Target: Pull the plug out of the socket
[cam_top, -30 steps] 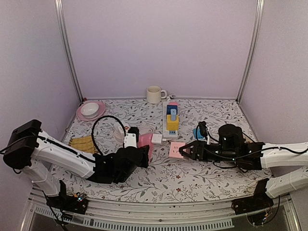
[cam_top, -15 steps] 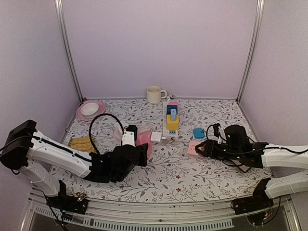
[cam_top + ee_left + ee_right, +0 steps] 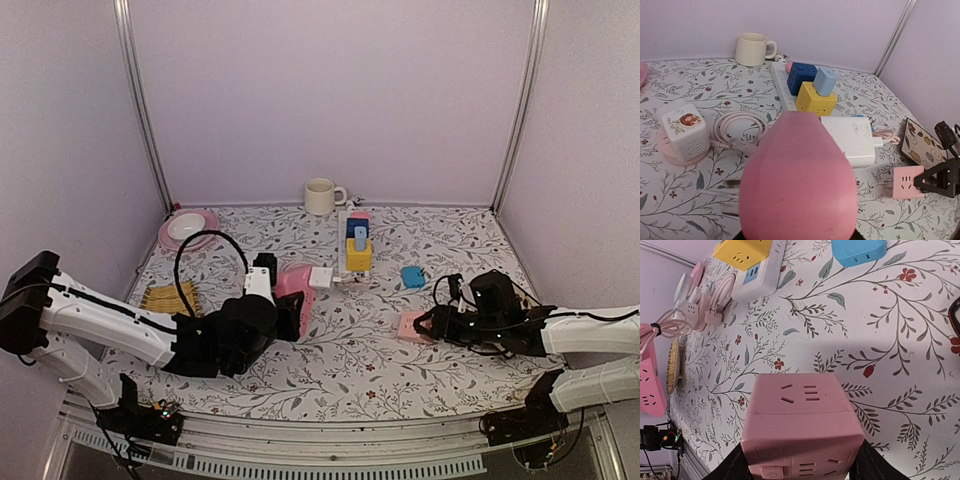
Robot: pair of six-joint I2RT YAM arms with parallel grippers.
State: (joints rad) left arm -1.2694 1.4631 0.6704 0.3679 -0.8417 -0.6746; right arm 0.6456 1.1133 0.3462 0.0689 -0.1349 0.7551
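Observation:
Next, my left gripper brings over the pink power strip (image 3: 297, 284), because the white adapter is plugged into it, so that my right gripper can pull the adapter (image 3: 321, 277) off.
The socket is a pink power strip (image 3: 297, 283), lifted off the table left of centre with my left gripper (image 3: 288, 303) shut on it. In the left wrist view its rounded pink end (image 3: 797, 180) fills the foreground and hides my fingers. The plug is a pink cube (image 3: 409, 326), well apart from the socket at the right. My right gripper (image 3: 422, 325) is shut on it. In the right wrist view the cube (image 3: 802, 427) sits between my black fingers (image 3: 867, 466), just above the flowered cloth.
A white strip (image 3: 351, 268) carries yellow (image 3: 358, 255) and blue cubes. A white adapter (image 3: 322, 277) with a coiled cable is plugged into the pink strip. Also here are a small blue block (image 3: 412, 277), a mug (image 3: 320, 196), a pink plate with a bowl (image 3: 188, 228) and a yellow mat (image 3: 170, 297).
My right gripper has carried the pink cube rightwards and nearer, away from the pink strip. My left arm has risen a little with the strip.

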